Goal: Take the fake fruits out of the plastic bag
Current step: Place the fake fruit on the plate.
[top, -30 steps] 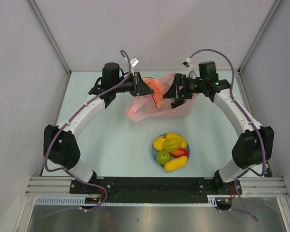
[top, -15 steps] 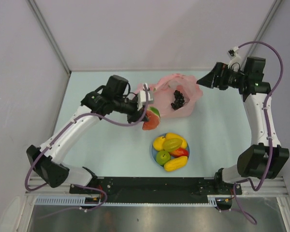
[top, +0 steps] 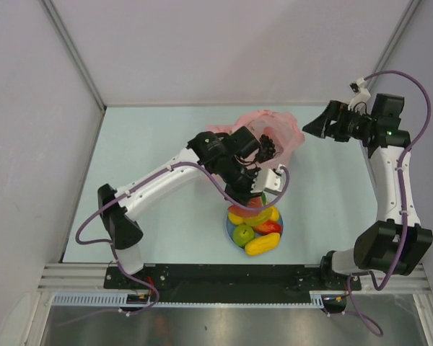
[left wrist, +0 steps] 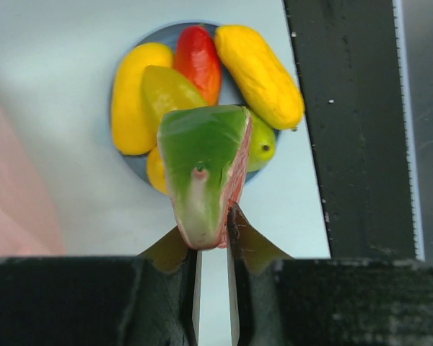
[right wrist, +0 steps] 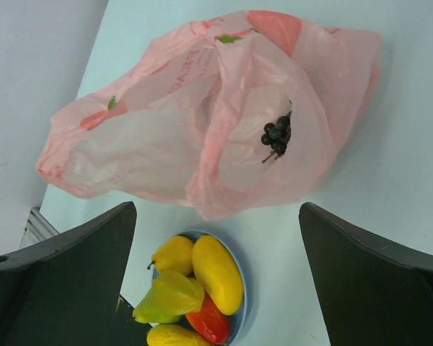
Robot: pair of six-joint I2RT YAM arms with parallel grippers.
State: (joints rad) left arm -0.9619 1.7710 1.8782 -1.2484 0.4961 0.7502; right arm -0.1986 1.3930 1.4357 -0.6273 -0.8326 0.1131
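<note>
The blue plate is crowded with fruits under the watermelon slice. My left gripper should put the slice down, then grip it again and move it onto the red fruit.
My left gripper is shut on a watermelon slice, green rind towards the wrist camera, and hangs just above the blue plate. On that plate lie several fake fruits: a yellow mango, a red fruit, a starfruit and a green one. The pink plastic bag lies slack behind the plate, its mouth open, with a dark grape bunch inside. My right gripper is open and empty, raised to the right of the bag.
The plate sits near the front middle of the pale table, close to the black base rail. Grey walls close in the left, back and right sides. The left arm stretches across the table's middle.
My left arm has swung right and forward from beside the bag to over the plate, carrying the watermelon slice. The right gripper has moved out to the right and slightly up and stays open.
</note>
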